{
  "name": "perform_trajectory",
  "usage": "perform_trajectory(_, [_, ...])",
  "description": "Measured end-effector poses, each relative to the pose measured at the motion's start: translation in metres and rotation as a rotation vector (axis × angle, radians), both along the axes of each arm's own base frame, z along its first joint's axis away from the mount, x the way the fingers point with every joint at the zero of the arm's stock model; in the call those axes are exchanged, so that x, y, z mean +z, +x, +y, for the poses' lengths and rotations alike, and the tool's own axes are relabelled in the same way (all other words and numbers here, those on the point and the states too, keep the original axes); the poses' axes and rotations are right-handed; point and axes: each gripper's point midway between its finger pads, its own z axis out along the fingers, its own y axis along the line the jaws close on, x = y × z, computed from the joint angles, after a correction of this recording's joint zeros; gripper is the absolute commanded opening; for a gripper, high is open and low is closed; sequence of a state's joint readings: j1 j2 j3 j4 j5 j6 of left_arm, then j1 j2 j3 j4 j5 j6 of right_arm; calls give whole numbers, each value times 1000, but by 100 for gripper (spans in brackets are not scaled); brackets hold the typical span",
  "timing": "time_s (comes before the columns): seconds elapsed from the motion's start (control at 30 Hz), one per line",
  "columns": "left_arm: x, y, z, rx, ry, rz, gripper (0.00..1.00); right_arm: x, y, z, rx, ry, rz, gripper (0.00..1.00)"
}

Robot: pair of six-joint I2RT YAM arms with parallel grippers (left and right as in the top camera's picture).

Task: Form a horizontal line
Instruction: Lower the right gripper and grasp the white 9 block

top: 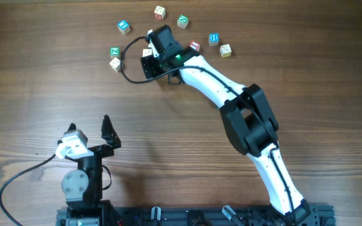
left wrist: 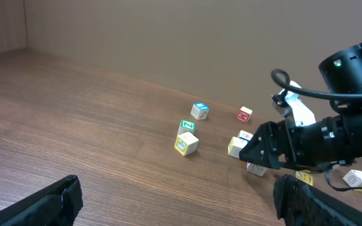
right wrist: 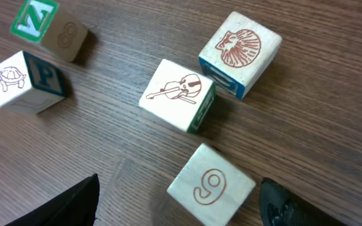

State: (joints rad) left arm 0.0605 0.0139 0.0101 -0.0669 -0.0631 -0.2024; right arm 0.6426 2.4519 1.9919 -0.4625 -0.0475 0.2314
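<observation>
I can see that the pale cube lies cornerwise and off-center point(right wrist: 249, 186) between my right gripper's fingers. Next, I move over its middle point(right wrist: 211, 186) and grip it squarely before I carry it clear.
No horizontal line shows; the small letter cubes lie scattered at the far side of the table. My right gripper point(top: 148, 59) reaches in among them and is open. In the right wrist view a pale cube with a red 9 point(right wrist: 211, 185) lies between its fingers point(right wrist: 65, 204), with a gap on each side. Just beyond lie a violin cube point(right wrist: 178, 94) and a shell cube point(right wrist: 239, 53). To the left are a green N cube point(right wrist: 46, 28) and a turtle cube point(right wrist: 24, 81). My left gripper point(top: 88, 129) is open and empty near the front left, far from the cubes.
More loose cubes ring the right gripper: a blue one point(top: 124, 26), a pale one point(top: 160, 11), a green one point(top: 183, 21), another blue point(top: 213, 39) and a yellow-sided one point(top: 225, 50). A black cable point(top: 127, 66) loops left of the right wrist.
</observation>
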Motion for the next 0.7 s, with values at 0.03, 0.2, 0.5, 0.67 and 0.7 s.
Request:
perform_trajectory(0.03, [0, 0, 0, 0, 0, 0, 100, 0, 0, -1, -16, -15, -11, 67])
perform_trajectory(0.2, [0, 0, 0, 0, 0, 0, 100, -9, 6, -10, -82, -34, -7, 59])
perform_trajectory(0.5, [0, 0, 0, 0, 0, 0, 100, -23, 3, -14, -96, -57, 17, 50])
perform_trajectory(0.67, [0, 0, 0, 0, 0, 0, 100, -26, 5, -25, -130, -110, 5, 50])
perform_trajectory(0.7, [0, 0, 0, 0, 0, 0, 100, -26, 5, -26, -132, -115, 4, 56])
